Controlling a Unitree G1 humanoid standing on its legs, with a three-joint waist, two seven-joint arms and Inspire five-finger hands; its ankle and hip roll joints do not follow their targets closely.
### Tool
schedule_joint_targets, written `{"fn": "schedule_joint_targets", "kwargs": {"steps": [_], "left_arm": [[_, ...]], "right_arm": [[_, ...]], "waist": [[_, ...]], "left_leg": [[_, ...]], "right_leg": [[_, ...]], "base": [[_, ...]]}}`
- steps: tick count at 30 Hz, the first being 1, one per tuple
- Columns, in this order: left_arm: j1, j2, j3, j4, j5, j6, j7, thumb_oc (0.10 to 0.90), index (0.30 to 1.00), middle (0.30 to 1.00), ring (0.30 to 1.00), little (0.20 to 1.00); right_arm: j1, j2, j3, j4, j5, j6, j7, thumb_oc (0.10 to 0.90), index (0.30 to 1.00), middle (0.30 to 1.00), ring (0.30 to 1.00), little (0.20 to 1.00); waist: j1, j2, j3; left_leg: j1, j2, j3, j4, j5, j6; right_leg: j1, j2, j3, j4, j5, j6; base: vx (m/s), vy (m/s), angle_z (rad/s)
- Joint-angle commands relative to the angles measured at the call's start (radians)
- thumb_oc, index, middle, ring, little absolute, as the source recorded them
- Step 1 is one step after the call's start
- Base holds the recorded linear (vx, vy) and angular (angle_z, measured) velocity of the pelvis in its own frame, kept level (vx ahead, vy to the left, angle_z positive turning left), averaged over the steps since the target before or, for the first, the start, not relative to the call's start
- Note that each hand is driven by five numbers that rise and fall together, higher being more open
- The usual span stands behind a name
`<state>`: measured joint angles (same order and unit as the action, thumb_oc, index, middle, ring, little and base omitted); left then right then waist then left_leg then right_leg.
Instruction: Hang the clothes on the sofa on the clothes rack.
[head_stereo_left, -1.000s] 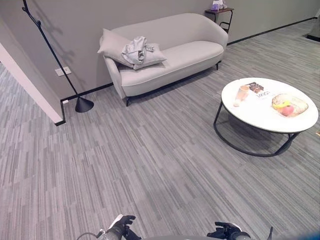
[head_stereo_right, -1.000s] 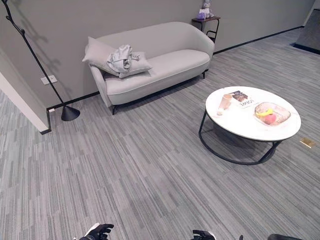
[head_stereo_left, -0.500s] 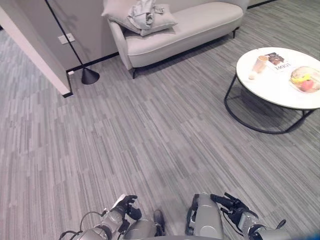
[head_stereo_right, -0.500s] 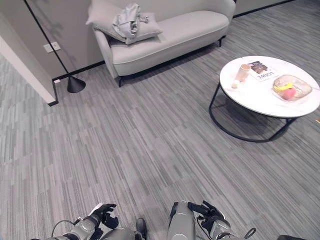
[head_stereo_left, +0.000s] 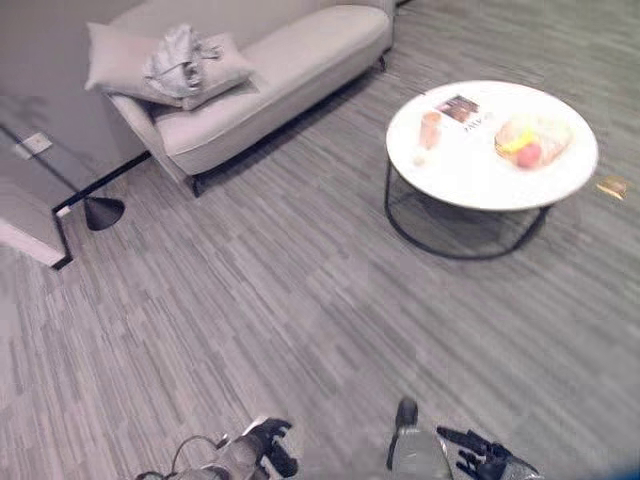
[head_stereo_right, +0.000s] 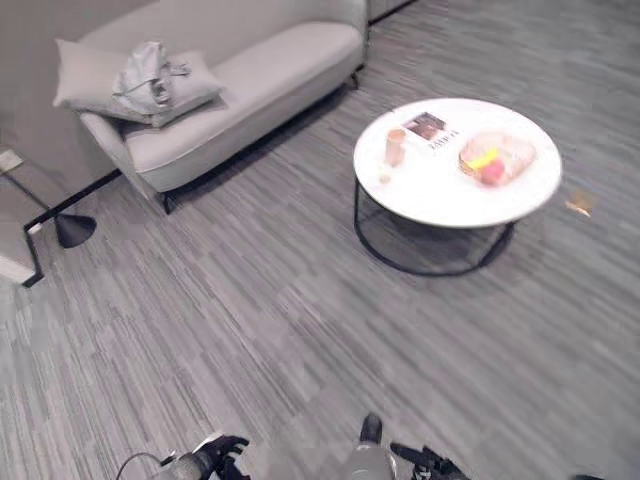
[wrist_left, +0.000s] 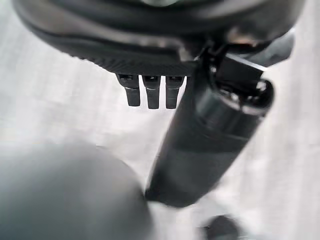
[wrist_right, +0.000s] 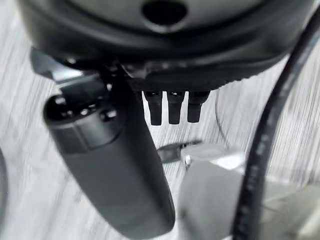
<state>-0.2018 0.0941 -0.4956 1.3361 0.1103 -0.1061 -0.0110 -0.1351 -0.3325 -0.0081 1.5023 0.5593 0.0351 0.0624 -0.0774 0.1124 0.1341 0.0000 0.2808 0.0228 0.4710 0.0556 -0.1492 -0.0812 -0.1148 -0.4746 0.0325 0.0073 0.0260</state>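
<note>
The light grey garment (head_stereo_left: 178, 62) is lying in a limp, crumpled heap (head_stereo_left: 186, 54). It will stay bunched up with loose folds hanging down when I carry it.
A crumpled light grey garment (head_stereo_left: 178, 60) lies on a cushion at the left end of the pale sofa (head_stereo_left: 270, 70), far across the floor from me. Left of the sofa stands the black cone base (head_stereo_left: 103, 212) of a thin pole stand, by the wall. My left hand (head_stereo_left: 268, 445) hangs low at the bottom of the left eye view, fingers (wrist_left: 151, 92) relaxed and holding nothing. My right hand (head_stereo_left: 478, 462) hangs beside it with its fingers spread, thumb (wrist_right: 115, 165) out, also holding nothing.
A round white coffee table (head_stereo_left: 560, 180) on a black wire frame stands at the right, carrying a cup (head_stereo_left: 429, 129), a booklet (head_stereo_left: 462, 108) and a bowl of fruit (head_stereo_left: 530, 140). A wall corner (head_stereo_left: 25, 235) juts in at the left. Grey carpet stretches between me and the sofa.
The camera has swung, so the sofa now sits at the upper left and the table nearer the middle. Both hands stay low at the bottom edge, holding nothing.
</note>
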Motion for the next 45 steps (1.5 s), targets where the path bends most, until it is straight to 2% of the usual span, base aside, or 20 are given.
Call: {"fn": "schedule_joint_targets", "kwargs": {"steps": [1, 3, 5, 7, 8, 10, 15, 16, 18, 21, 24, 28, 30, 31, 32, 37, 39, 41, 44, 45], "left_arm": [[-0.032, 0.065, -0.023, -0.047, -0.091, -0.024, 0.013, 0.8, 0.9, 0.9, 0.9, 0.9], [-0.043, 0.065, -0.023, -0.062, -0.101, -0.024, 0.017, 0.8, 0.9, 0.9, 0.9, 0.9], [-0.034, 0.078, 0.001, -0.06, -0.133, -0.023, 0.037, 0.8, 0.9, 0.9, 0.9, 0.9], [-0.015, 0.087, 0.042, -0.045, -0.165, -0.02, 0.039, 0.8, 0.9, 0.9, 0.9, 0.9], [0.022, 0.106, 0.143, 0.013, -0.229, -0.01, 0.041, 0.8, 0.9, 0.9, 0.9, 0.9], [0.074, 0.122, 0.241, 0.11, -0.273, 0.012, 0.024, 0.8, 0.9, 0.9, 0.9, 0.9], [0.181, 0.131, 0.346, 0.185, -0.263, 0.035, -0.002, 0.8, 0.9, 0.9, 0.9, 0.9], [0.194, 0.122, 0.35, 0.203, -0.251, 0.043, -0.007, 0.8, 0.9, 0.9, 0.9, 0.9], [0.199, 0.114, 0.341, 0.184, -0.245, 0.042, -0.015, 0.8, 0.9, 0.9, 0.9, 0.9], [0.168, 0.112, 0.22, 0.119, -0.158, 0.024, 0.014, 0.8, 0.9, 0.9, 0.9, 0.9], [0.117, 0.123, 0.12, 0.07, -0.098, 0.019, 0.025, 0.8, 0.9, 0.9, 0.9, 0.9], [0.052, 0.128, 0.098, 0.03, -0.122, 0.002, 0.045, 0.8, 0.9, 0.9, 0.9, 0.9], [0.039, 0.13, 0.107, 0.023, -0.138, -0.003, 0.049, 0.8, 0.9, 0.9, 0.9, 0.9], [0.011, 0.125, 0.118, 0.024, -0.156, -0.013, 0.057, 0.8, 0.9, 0.9, 0.9, 0.9], [0.002, 0.12, 0.115, 0.026, -0.152, -0.017, 0.056, 0.8, 0.9, 0.9, 0.9, 0.9], [0.042, 0.087, 0.122, 0.079, -0.133, -0.017, 0.048, 0.8, 0.9, 0.9, 0.9, 0.9], [0.082, 0.082, 0.196, 0.113, -0.192, -0.004, 0.043, 0.8, 0.9, 0.9, 0.9, 0.9], [0.107, 0.08, 0.273, 0.15, -0.284, 0.018, 0.023, 0.8, 0.9, 0.9, 0.9, 0.9], [0.133, 0.1, 0.348, 0.139, -0.371, 0.009, 0.044, 0.8, 0.9, 0.9, 0.9, 0.9], [0.127, 0.106, 0.347, 0.13, -0.375, 0.009, 0.044, 0.8, 0.9, 0.9, 0.9, 0.9]], "right_arm": [[0.004, 0.003, 0.065, 0.066, -0.025, -0.011, -0.025, 0.8, 0.9, 0.9, 0.9, 0.9], [-0.02, -0.005, 0.096, 0.046, -0.05, -0.011, -0.027, 0.8, 0.9, 0.9, 0.9, 0.9], [-0.079, -0.029, 0.158, -0.014, -0.087, -0.029, -0.032, 0.8, 0.9, 0.9, 0.9, 0.9], [-0.091, -0.033, 0.172, -0.029, -0.092, -0.036, -0.03, 0.8, 0.9, 0.9, 0.9, 0.9], [-0.105, -0.022, 0.195, -0.051, -0.114, -0.048, -0.021, 0.8, 0.9, 0.9, 0.9, 0.9], [-0.121, 0.027, 0.208, -0.07, -0.128, -0.052, -0.007, 0.8, 0.9, 0.9, 0.9, 0.9], [-0.054, 0.119, 0.219, -0.092, -0.138, -0.053, 0.021, 0.8, 0.9, 0.9, 0.9, 0.9], [0.005, 0.156, 0.188, -0.063, -0.127, -0.043, 0.031, 0.8, 0.9, 0.9, 0.9, 0.9], [0.056, 0.17, 0.154, 0.0, -0.119, -0.027, 0.041, 0.8, 0.9, 0.9, 0.9, 0.9], [0.065, 0.132, 0.113, 0.028, -0.126, -0.019, 0.017, 0.8, 0.9, 0.9, 0.9, 0.9], [0.046, 0.115, 0.112, 0.001, -0.135, -0.038, -0.015, 0.8, 0.9, 0.9, 0.9, 0.9], [0.019, 0.103, 0.127, -0.075, -0.117, -0.063, -0.061, 0.8, 0.9, 0.9, 0.9, 0.9], [0.011, 0.103, 0.125, -0.091, -0.11, -0.066, -0.07, 0.8, 0.9, 0.9, 0.9, 0.9], [-0.001, 0.105, 0.119, -0.124, -0.081, -0.067, -0.071, 0.8, 0.9, 0.9, 0.9, 0.9], [0.001, 0.105, 0.117, -0.133, -0.073, -0.061, -0.066, 0.8, 0.9, 0.9, 0.9, 0.9], [0.033, 0.113, 0.14, -0.127, -0.121, -0.042, -0.042, 0.8, 0.9, 0.9, 0.9, 0.9], [0.045, 0.124, 0.162, -0.099, -0.155, -0.03, -0.018, 0.8, 0.9, 0.9, 0.9, 0.9], [0.054, 0.126, 0.173, -0.077, -0.157, -0.032, -0.004, 0.8, 0.9, 0.9, 0.9, 0.9], [0.057, 0.11, 0.19, -0.149, -0.129, -0.06, -0.011, 0.8, 0.9, 0.9, 0.9, 0.9], [0.041, 0.096, 0.189, -0.182, -0.125, -0.066, -0.023, 0.8, 0.9, 0.9, 0.9, 0.9]], "waist": [[0.065, -0.06, 0.042], [0.097, -0.074, 0.051], [0.174, -0.096, 0.043], [0.195, -0.109, 0.033], [0.245, -0.095, 0.015], [0.308, -0.113, 0.014], [0.346, -0.144, -0.028], [0.341, -0.188, -0.058], [0.331, -0.205, -0.089], [0.275, -0.159, -0.078], [0.194, -0.094, -0.043], [0.115, -0.07, -0.012], [0.103, -0.074, -0.014], [0.066, -0.084, -0.013], [0.052, -0.083, -0.009], [0.027, -0.106, -0.044], [0.036, -0.099, -0.055], [0.06, -0.109, -0.055], [0.104, -0.146, -0.036], [0.12, -0.168, -0.023]], "left_leg": [[-0.018, 0.0, 0.064, 0.155, 0.069, 0.046], [-0.091, -0.031, 0.063, 0.189, 0.015, 0.053], [-0.252, -0.131, 0.136, 0.028, -0.062, 0.068], [-0.266, -0.16, 0.191, -0.116, -0.035, 0.097], [-0.282, -0.205, 0.206, -0.395, 0.079, 0.088], [-0.383, -0.223, 0.162, -0.558, 0.125, 0.071], [-0.333, -0.213, 0.158, -0.493, 0.177, 0.107], [-0.31, -0.242, 0.179, -0.439, 0.138, 0.136], [-0.247, -0.282, 0.202, -0.448, 0.086, 0.171], [-0.125, -0.316, 0.212, -0.479, 0.022, 0.214], [0.012, -0.312, 0.197, -0.525, -0.034, 0.233], [0.126, -0.308, 0.153, -0.548, -0.085, 0.197], [0.152, -0.309, 0.142, -0.555, -0.106, 0.182], [0.216, -0.309, 0.089, -0.558, -0.157, 0.154], [0.246, -0.295, 0.075, -0.558, -0.182, 0.139], [0.373, -0.237, -0.009, -0.535, -0.261, 0.104], [0.367, -0.173, -0.037, -0.438, -0.208, 0.079], [0.242, -0.125, -0.046, -0.206, -0.04, 0.058], [0.081, -0.039, 0.001, 0.127, 0.134, 0.075], [0.025, -0.017, 0.034, 0.202, 0.124, 0.096]], "right_leg": [[0.005, -0.027, 0.116, -0.12, 0.087, 0.055], [0.037, -0.024, 0.12, -0.12, 0.06, 0.051], [0.112, -0.017, 0.13, -0.12, -0.009, 0.064], [0.129, -0.023, 0.125, -0.12, -0.015, 0.067], [0.182, 0.025, 0.141, -0.12, -0.051, 0.07], [0.306, 0.072, 0.178, -0.12, -0.122, 0.048], [0.398, 0.09, 0.231, -0.026, -0.225, 0.042], [0.402, 0.053, 0.214, 0.057, -0.182, 0.083], [0.363, 0.011, 0.201, 0.231, -0.057, 0.138], [0.249, -0.082, 0.154, 0.542, 0.159, 0.198], [0.094, -0.127, 0.124, 0.723, 0.09, 0.165], [-0.028, -0.067, 0.13, 0.436, -0.024, 0.11], [-0.052, -0.072, 0.134, 0.29, -0.004, 0.109], [-0.108, -0.082, 0.218, -0.005, 0.098, 0.139], [-0.124, -0.096, 0.268, -0.088, 0.134, 0.162], [-0.15, -0.143, 0.363, -0.092, 0.223, 0.198], [-0.139, -0.09, 0.363, -0.029, 0.211, 0.174], [-0.08, -0.053, 0.324, -0.032, 0.181, 0.132], [0.058, -0.003, 0.261, -0.088, 0.111, 0.046], [0.091, 0.006, 0.257, -0.106, 0.097, 0.029]], "base": [[0.43, -0.347, -0.15], [0.35, -0.178, 0.08], [0.6, -0.076, 0.29], [0.48, 0.032, 0.08], [0.67, 0.055, -0.17], [0.84, 0.022, -0.32], [0.69, 0.1, -0.32], [0.87, 0.277, 0.33], [0.71, 0.321, 0.18], [0.48, 0.341, -0.15], [0.47, 0.248, 0.17], [0.46, -0.025, 0.07], [0.48, -0.154, 0.42], [0.68, -0.194, 0.43], [0.9, -0.237, 0.58], [0.71, -0.224, 0.71], [0.57, -0.346, 0.82], [0.45, -0.393, 0.65], [0.44, -0.441, 0.43], [0.41, -0.43, 0.41]]}}
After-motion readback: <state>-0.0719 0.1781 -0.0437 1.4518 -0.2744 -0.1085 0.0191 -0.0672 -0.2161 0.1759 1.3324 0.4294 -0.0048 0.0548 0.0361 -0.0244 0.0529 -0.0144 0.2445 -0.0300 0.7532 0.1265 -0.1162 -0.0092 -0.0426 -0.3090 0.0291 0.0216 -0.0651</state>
